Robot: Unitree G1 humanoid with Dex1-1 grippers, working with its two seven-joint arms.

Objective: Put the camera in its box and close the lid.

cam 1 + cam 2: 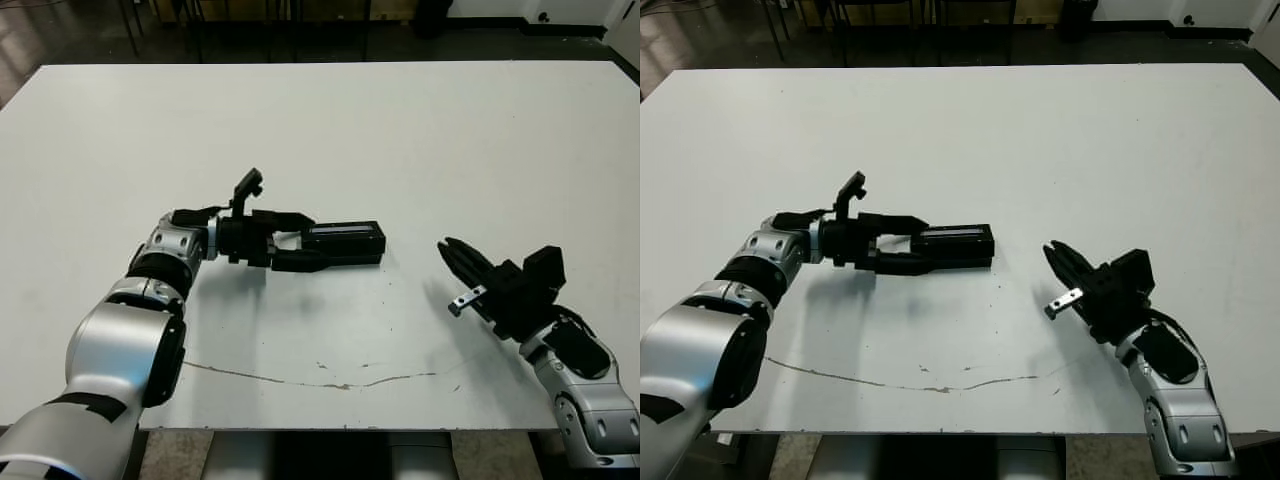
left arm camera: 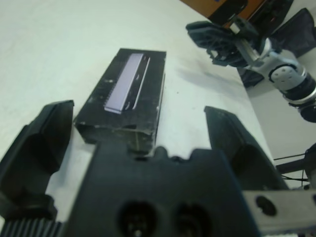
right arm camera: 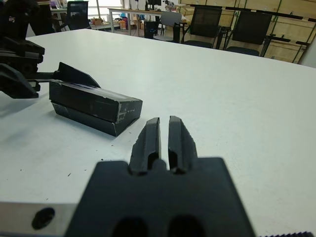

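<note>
The lid (image 1: 343,231) will come up in one piece and leave the tray behind when the robot lifts it, because a pale seam (image 2: 161,98) runs along the box's long side.
The box (image 1: 345,255) lies near the middle of the table with the lid (image 2: 129,81) sitting on top of it, its grey stripe facing up. In the right wrist view the lid (image 3: 91,98) covers the tray (image 3: 84,118) below it. The camera is hidden. My left gripper (image 1: 308,243) is open, and its fingers (image 2: 37,143) straddle the box's near end with a gap on each side. To the right of the box and apart from it, my right gripper (image 1: 446,246) is shut on nothing, pointing towards the box.
A thin dark scratch (image 1: 320,380) runs across the white table (image 1: 400,140) near the front edge. Chairs and desks (image 3: 217,24) stand beyond the far edge.
</note>
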